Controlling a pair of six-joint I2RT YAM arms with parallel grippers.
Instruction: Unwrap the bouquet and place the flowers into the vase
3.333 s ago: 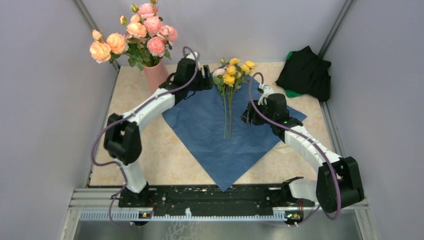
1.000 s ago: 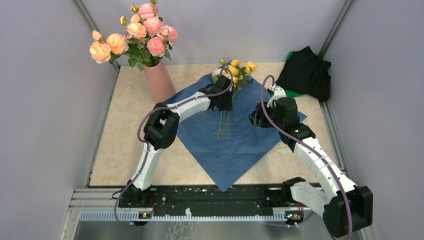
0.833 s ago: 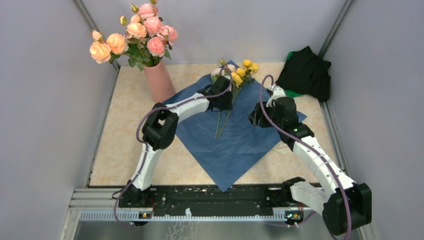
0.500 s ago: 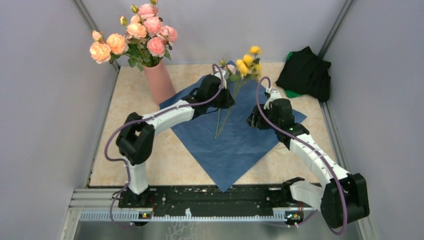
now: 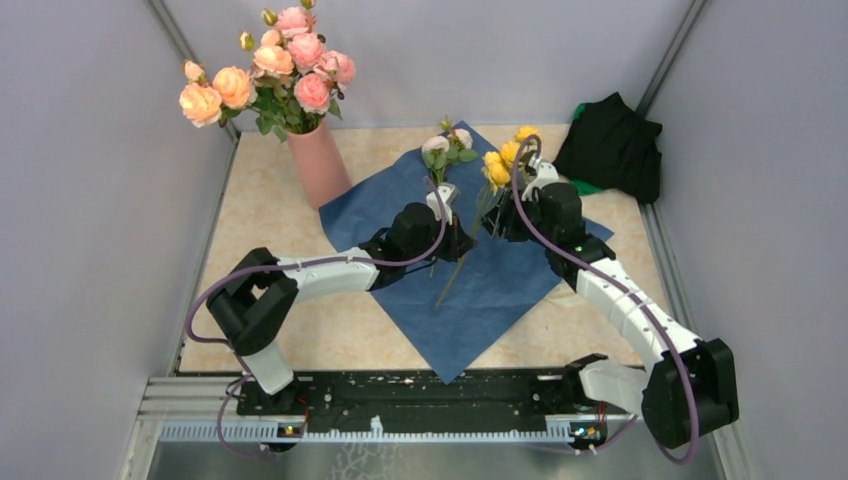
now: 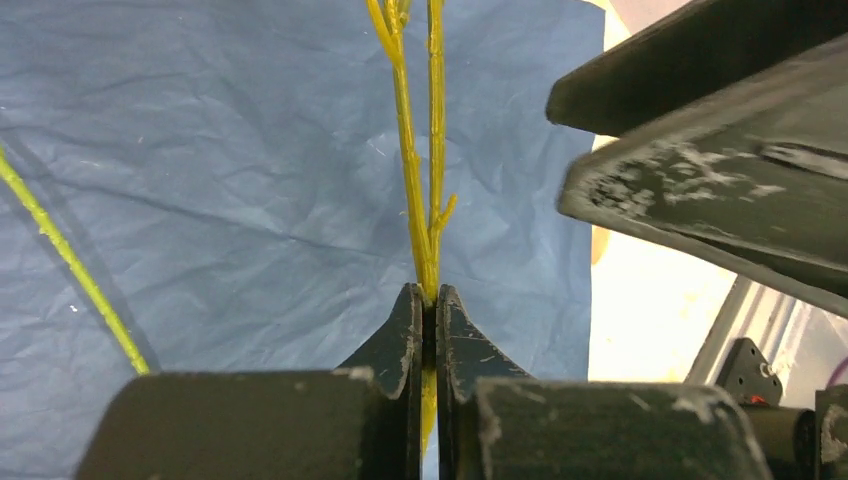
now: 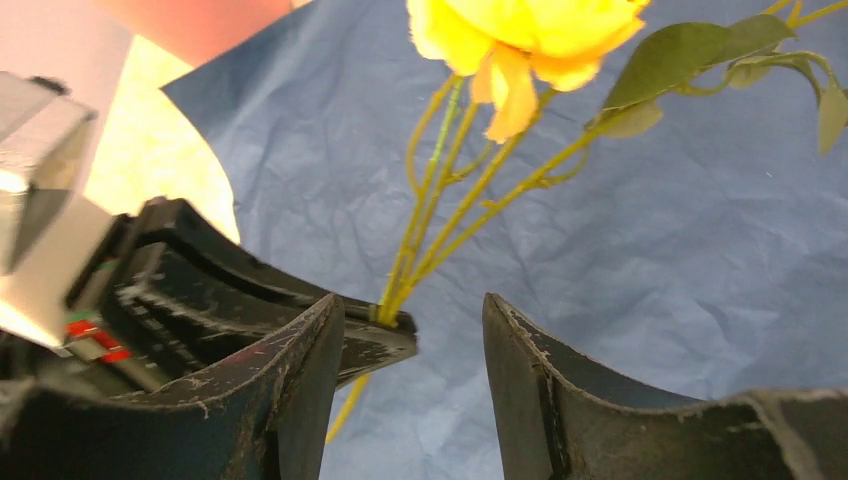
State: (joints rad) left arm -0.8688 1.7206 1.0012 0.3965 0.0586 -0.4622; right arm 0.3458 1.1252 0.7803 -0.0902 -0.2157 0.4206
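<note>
My left gripper is holding the yellow flowers low on their stems (image 5: 461,262), so my right gripper should take the stems while my left gripper moves up under the blooms (image 5: 486,195).
The bouquet is unwrapped, and its blue paper (image 5: 470,310) lies flat on the table. My left gripper (image 5: 462,240) is shut on the thin green stems (image 6: 420,180) of the yellow flowers (image 5: 503,163) and holds them tilted above the paper (image 6: 200,150). My right gripper (image 5: 498,222) stands open right beside that grip, with the stems (image 7: 440,210) just ahead of its left finger and the yellow bloom (image 7: 510,40) above. A peach-pink flower (image 5: 440,148) still lies on the paper, its stem (image 6: 70,265) to the left. The salmon-pink vase (image 5: 320,165) stands at the back left.
Large pink roses (image 5: 275,70) fill the vase's top. A black cloth heap (image 5: 610,145) lies at the back right corner. Grey walls close in both sides and the back. The two grippers nearly touch over the paper.
My left gripper closed on the yellow flowers' stems, lifted them off the paper and drew them nearer and to the right. The right gripper rose a little. The peach-pink flower stayed.
</note>
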